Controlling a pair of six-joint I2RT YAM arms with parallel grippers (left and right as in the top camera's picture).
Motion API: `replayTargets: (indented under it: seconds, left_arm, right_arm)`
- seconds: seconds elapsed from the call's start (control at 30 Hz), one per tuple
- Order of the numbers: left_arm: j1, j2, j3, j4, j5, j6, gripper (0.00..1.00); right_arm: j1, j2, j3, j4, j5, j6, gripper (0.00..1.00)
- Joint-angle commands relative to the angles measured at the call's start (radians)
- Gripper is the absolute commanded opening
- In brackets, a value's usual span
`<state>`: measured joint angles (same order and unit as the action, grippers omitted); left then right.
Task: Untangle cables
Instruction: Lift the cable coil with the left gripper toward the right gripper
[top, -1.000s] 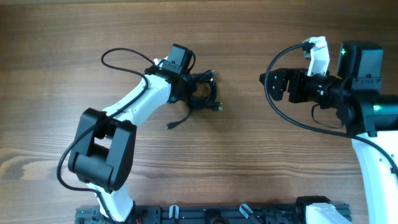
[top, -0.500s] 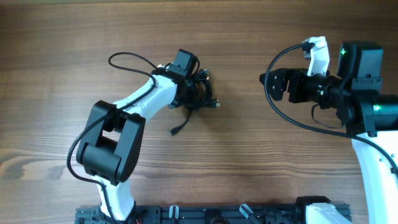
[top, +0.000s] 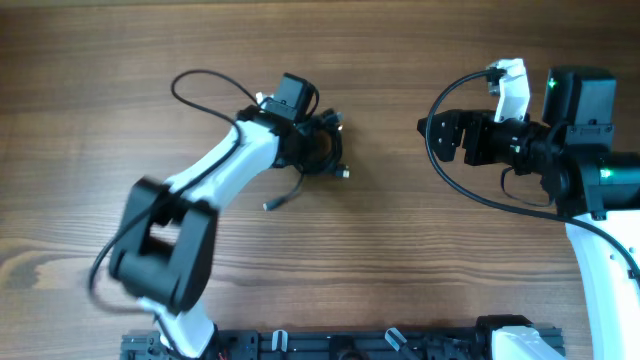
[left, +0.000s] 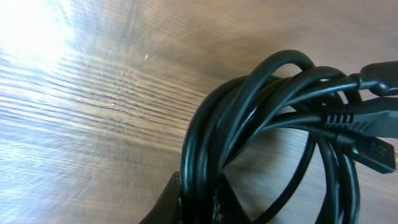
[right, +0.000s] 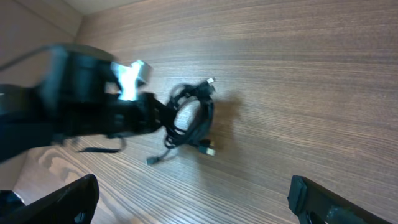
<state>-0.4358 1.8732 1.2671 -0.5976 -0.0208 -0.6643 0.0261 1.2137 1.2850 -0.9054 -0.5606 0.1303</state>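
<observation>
I can see the coil's plug side hanging loose while my left gripper holds several bunched strands (left: 208, 137), so next my right gripper should grab that loose side (top: 334, 150) before my left gripper lets go.
The cables (top: 325, 152) are a small black coil of tangled loops at the table's middle left. One plug (top: 343, 172) sticks out at the coil's lower right, and a loose end with a plug (top: 269, 205) trails toward the front left. My left gripper (top: 303, 150) is shut on the coil's left side. In the left wrist view several strands of the cables (left: 261, 106) run down between the dark fingers (left: 166, 205) of the left gripper (left: 199, 200). My right gripper (top: 432, 138) hangs open to the right, well apart from the coil. The right wrist view shows the cables (right: 194, 115) far ahead of the open right gripper (right: 196, 202).
The left arm's own thick black wire (top: 205, 85) arcs over the table behind the arm. A black rail (top: 350, 345) runs along the front edge between the arm bases. The right arm's wire (top: 450, 175) loops beside its gripper.
The left jaws have closed on the coil. The left arm's elbow swung right and then back left, dragging the coil and its loose end slightly. The right arm has not moved.
</observation>
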Motion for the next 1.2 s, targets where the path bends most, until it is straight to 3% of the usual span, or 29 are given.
replayTargets:
  seconds: [0.0, 0.2, 0.67, 0.77, 1.0, 1.17]
  left_arm:
    - [0.002, -0.232, 0.014, 0.011, 0.031, 0.177, 0.04]
    - [0.002, -0.367, 0.014, 0.015, 0.035, 0.325, 0.04]
    - [0.002, -0.372, 0.014, 0.032, 0.219, 0.298, 0.04]
    - [0.002, -0.372, 0.014, 0.033, 0.212, 0.214, 0.04]
    - [0.002, -0.372, 0.014, -0.009, -0.002, -0.222, 0.04]
    - [0.001, -0.372, 0.014, -0.026, -0.019, -0.291, 0.04]
  right_arm:
    - [-0.004, 0.006, 0.017, 0.000, 0.000, 0.005, 1.00]
    - [-0.004, 0.006, 0.017, 0.022, -0.011, 0.030, 1.00]
    - [0.039, 0.011, 0.016, 0.072, -0.070, 0.084, 0.98]
    - [0.076, 0.035, 0.016, 0.080, -0.066, 0.117, 0.96]
    - [0.180, 0.178, 0.016, 0.132, -0.066, 0.267, 0.81]
    - [0.271, 0.254, 0.016, 0.251, -0.039, 0.374, 0.70]
